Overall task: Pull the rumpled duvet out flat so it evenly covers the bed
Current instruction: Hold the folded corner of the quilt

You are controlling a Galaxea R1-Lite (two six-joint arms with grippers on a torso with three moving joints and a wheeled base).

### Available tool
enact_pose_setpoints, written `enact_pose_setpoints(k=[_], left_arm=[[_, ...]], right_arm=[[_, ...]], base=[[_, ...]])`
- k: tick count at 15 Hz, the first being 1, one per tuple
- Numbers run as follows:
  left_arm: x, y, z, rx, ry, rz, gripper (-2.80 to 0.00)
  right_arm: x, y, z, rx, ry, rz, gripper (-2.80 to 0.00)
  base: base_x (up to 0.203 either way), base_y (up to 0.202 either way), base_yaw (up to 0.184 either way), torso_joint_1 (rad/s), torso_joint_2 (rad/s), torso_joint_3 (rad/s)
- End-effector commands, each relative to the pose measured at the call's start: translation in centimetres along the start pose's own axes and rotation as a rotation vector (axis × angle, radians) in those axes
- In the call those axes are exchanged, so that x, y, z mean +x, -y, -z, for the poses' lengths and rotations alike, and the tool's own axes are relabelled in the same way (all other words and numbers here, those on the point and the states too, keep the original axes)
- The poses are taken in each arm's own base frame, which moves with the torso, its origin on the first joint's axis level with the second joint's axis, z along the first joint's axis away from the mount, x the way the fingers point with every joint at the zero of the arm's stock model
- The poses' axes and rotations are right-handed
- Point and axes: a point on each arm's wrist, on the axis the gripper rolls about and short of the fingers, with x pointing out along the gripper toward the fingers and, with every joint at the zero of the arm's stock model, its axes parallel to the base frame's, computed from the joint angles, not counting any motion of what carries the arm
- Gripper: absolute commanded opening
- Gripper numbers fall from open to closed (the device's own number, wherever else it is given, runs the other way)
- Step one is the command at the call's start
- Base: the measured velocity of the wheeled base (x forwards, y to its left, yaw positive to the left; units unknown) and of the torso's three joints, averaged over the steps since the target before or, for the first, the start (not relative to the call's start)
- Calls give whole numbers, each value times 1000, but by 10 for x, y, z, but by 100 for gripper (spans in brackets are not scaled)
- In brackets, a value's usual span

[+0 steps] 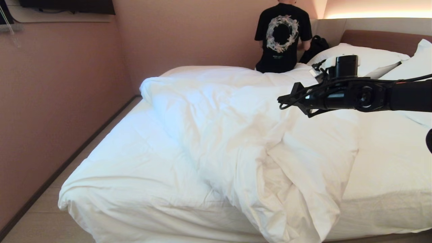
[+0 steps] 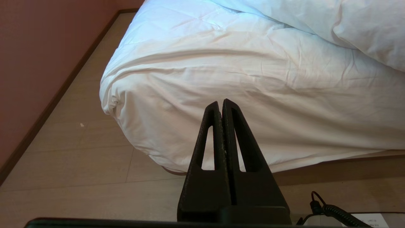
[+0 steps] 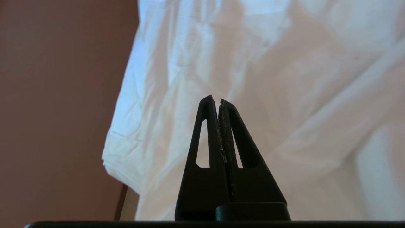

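Note:
A raised duvet fold (image 3: 353,100) is clear below the robot's right gripper, which should go on moving down toward that fold (image 1: 278,129) and opening until its fingers are on either side of the fold.
The white duvet (image 1: 236,135) lies bunched in a thick diagonal ridge across the bed (image 1: 135,162), from the far left corner down over the near edge. It leaves the sheeted mattress bare on the left. My right gripper (image 1: 283,101) hangs shut and empty above the duvet's far right part, its arm reaching in from the right. In the right wrist view the right gripper (image 3: 218,100) points at wrinkled duvet (image 3: 284,79) with nothing between its fingers. My left gripper (image 2: 220,103) is shut and empty, low in front of the mattress's near left corner (image 2: 221,72).
A person in a black T-shirt (image 1: 281,37) sits on the bed's far edge, back turned, beside a black bag (image 1: 315,47). Pillows (image 1: 368,57) lean on the headboard (image 1: 384,38) at the far right. A pink wall (image 1: 60,84) and a narrow floor strip (image 1: 37,216) run along the left.

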Motion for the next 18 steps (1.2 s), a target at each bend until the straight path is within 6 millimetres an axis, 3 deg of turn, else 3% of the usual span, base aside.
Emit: enact_pose_setpoints(k=[1,7,11,12,18], left_arm=[[0,0,0,0,0,0,-280],[0,0,0,0,0,0,-280],[0,0,0,0,0,0,-280],[0,0,0,0,0,0,-280],[0,0,0,0,0,0,-280]], right_arm=[[17,26,8,56,-67,62,-280],[35,64,11,106,-96,134,-280],[36,75,11,118,-96,152,-280],[37,76,11,120,-97,154,0],[37,84,11,127,-98,167,0]], base=[[0,0,0,0,0,0],[0,0,0,0,0,0],[0,0,0,0,0,0],[0,0,0,0,0,0],[0,0,0,0,0,0]])
